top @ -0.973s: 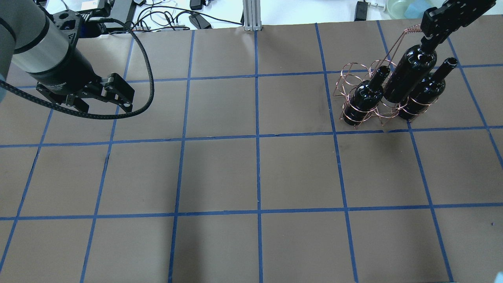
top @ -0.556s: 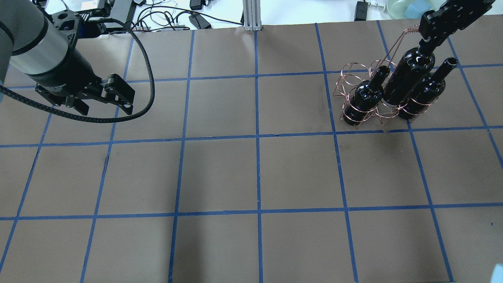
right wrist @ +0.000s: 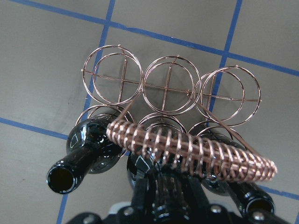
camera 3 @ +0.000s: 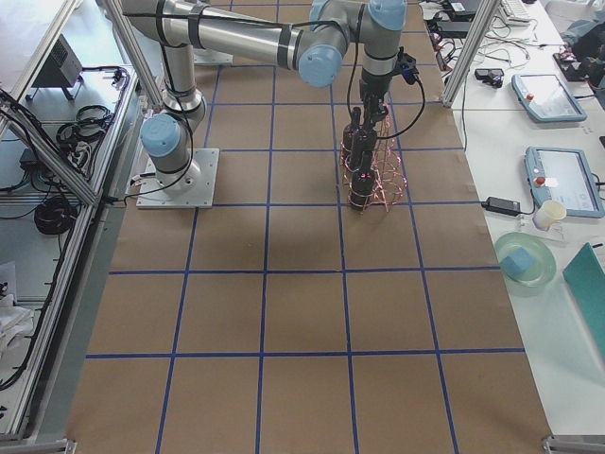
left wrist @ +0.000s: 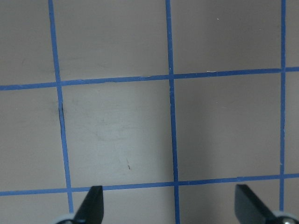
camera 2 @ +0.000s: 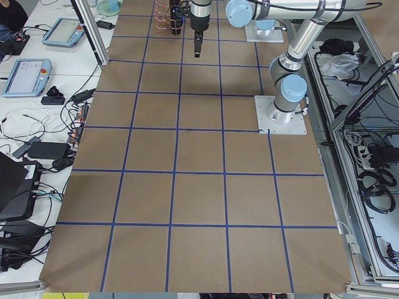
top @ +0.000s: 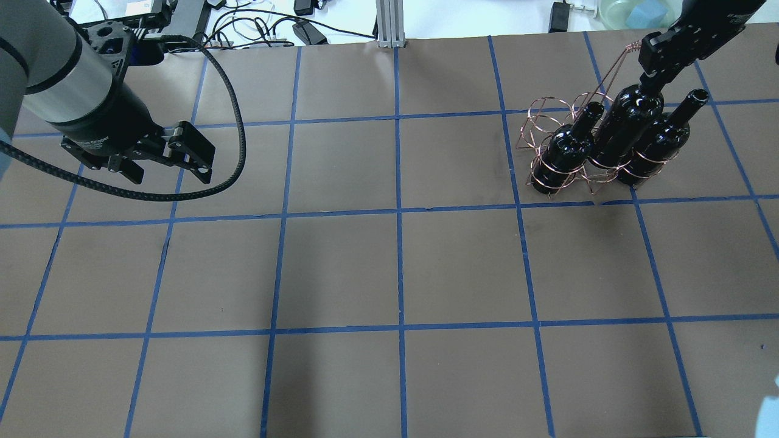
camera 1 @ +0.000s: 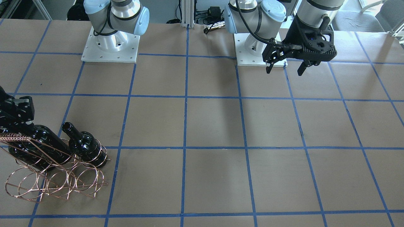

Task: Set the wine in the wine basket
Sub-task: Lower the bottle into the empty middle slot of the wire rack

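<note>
The wine bottle's body is lined up with the middle ring, so my right gripper should lower the bottle until its base sits in the basket before it lets go.
The copper wire wine basket [top: 543,119] stands at the far right of the table, and also shows in the front view [camera 1: 53,184]. Two dark wine bottles [top: 566,155] [top: 654,146] stand in its outer rings. My right gripper [top: 651,76] is shut on the neck of a third wine bottle [top: 627,125], which is upright in the middle ring between them. The right wrist view shows the coil-wrapped handle bar [right wrist: 187,145] across this bottle, and three empty rings [right wrist: 168,84] beyond it. My left gripper [top: 167,169] is open and empty, above the table's far left.
Cables and boxes [top: 261,24] lie past the table's far edge, with a metal post [top: 387,21] at its middle. The basket's handle [top: 614,64] slants up right next to my right gripper. Blue tape lines grid the brown table [top: 395,267].
The held bottle has gone down, deeper into the basket's middle ring, with my right gripper following it. My left gripper has shifted slightly to the right and towards the robot, still open.
</note>
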You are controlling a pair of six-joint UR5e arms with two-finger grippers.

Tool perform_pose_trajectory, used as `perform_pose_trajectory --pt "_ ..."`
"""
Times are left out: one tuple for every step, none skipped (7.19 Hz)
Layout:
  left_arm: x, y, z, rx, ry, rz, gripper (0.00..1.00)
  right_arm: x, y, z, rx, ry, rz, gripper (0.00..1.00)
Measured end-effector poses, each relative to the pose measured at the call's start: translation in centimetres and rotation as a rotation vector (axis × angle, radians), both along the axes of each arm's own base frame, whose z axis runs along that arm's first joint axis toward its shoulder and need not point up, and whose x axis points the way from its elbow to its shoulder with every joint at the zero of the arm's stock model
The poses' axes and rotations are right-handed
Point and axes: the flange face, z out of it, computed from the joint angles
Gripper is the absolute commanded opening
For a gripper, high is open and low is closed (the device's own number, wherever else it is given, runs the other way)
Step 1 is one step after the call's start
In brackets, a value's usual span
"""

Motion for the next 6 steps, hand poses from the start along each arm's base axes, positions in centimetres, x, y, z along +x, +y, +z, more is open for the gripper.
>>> perform_pose_trajectory --pt "0.0 0.0 -0.2 0.003 -0.001 -0.006 1.0 0.0 0.0 -0.5 -0.001 0.0 0.0 0.0" --pt "0.0 0.0 -0.3 0.006 -0.001 -0.009 1.0 0.0 -0.1 -1.1 0.006 -0.002 0.001 0.0" --pt "0.0 -0.1 -0.3 0.007 -0.001 -0.011 1.0 -0.1 -0.2 -1.8 0.016 -0.006 0.001 0.0" --pt "0.0 -0.1 -0.4 0.009 -0.001 -0.011 1.0 -0.1 -0.3 -2.2 0.023 -0.008 0.0 0.0" --pt "0.0 -0.2 -0.5 0.01 -0.003 -0.011 1.0 0.0 -0.2 -2.6 0.029 -0.01 0.0 0.0" --pt "0.1 -0.2 -0.5 0.011 -0.005 -0.01 1.0 0.0 -0.1 -3.3 0.034 -0.011 0.0 0.0"
